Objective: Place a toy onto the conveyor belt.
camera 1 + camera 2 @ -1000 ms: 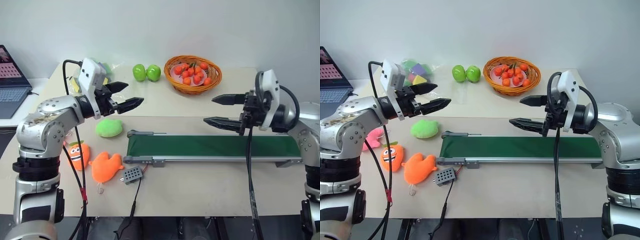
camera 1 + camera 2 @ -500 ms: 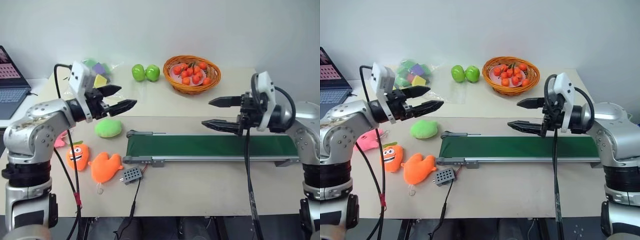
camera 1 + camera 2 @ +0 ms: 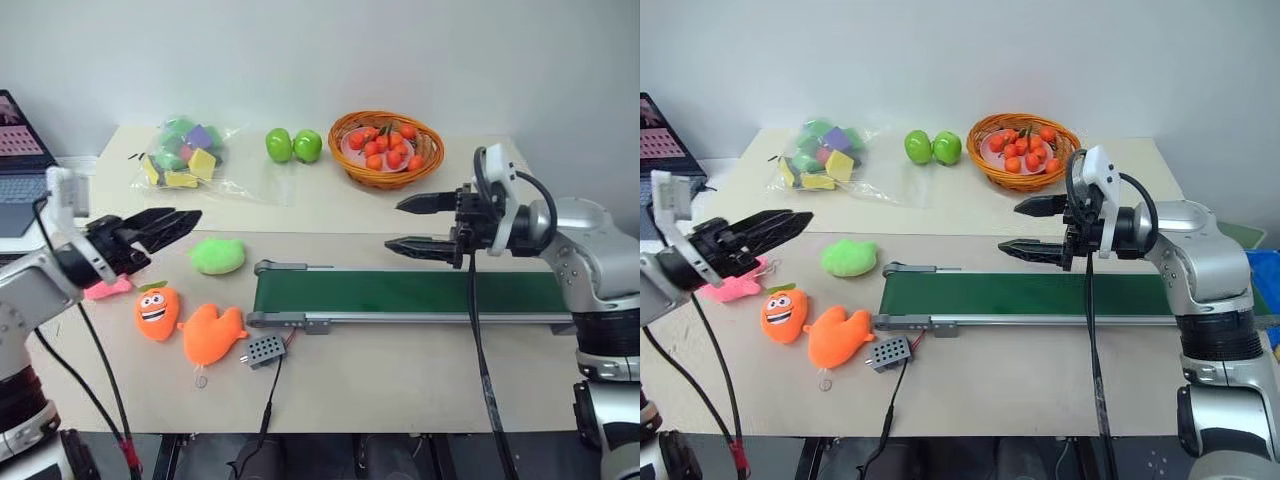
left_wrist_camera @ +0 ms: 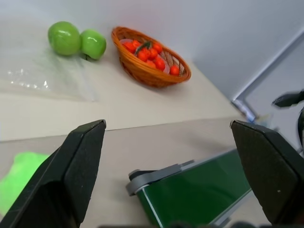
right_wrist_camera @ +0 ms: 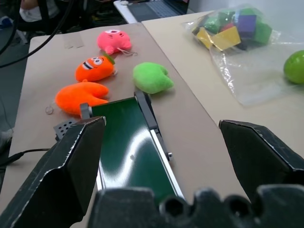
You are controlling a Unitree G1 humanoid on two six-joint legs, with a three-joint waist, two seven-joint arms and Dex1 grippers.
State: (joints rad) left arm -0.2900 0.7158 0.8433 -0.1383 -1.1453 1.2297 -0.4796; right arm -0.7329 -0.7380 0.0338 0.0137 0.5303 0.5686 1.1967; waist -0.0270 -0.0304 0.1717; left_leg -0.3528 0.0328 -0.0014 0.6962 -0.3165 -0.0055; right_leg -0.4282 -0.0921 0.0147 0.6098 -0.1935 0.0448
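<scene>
A wired grey box (image 3: 264, 350) sits alongside the conveyor belt, so the toy (image 3: 157, 313) should ride to the belt's far end when the robot places it on the belt.
The toy (image 3: 157, 312), a small orange plush with a cartoon face and green leaf, lies on the table left of the conveyor belt (image 3: 420, 294); it also shows in the right wrist view (image 5: 94, 68). My left gripper (image 3: 172, 225) hangs open above the table's left side, up and behind the toy, with nothing between its fingers. Its wrist view looks over the conveyor belt's end (image 4: 190, 190). My right gripper (image 3: 398, 224) is open and empty above the belt's far edge, pointing left.
A plain orange plush (image 3: 210, 333) and a grey box (image 3: 262, 349) lie by the belt's left end, a green plush (image 3: 217, 255) behind them, a pink plush (image 3: 732, 286) under the left gripper. Farther back: a bag of blocks (image 3: 185, 152), two green apples (image 3: 292, 145), a fruit basket (image 3: 385, 146). A laptop (image 3: 22, 150) sits far left.
My left arm swung left and to the front, toward the table's left edge, rolling its wrist, still open. My right gripper drifted slightly left over the belt.
</scene>
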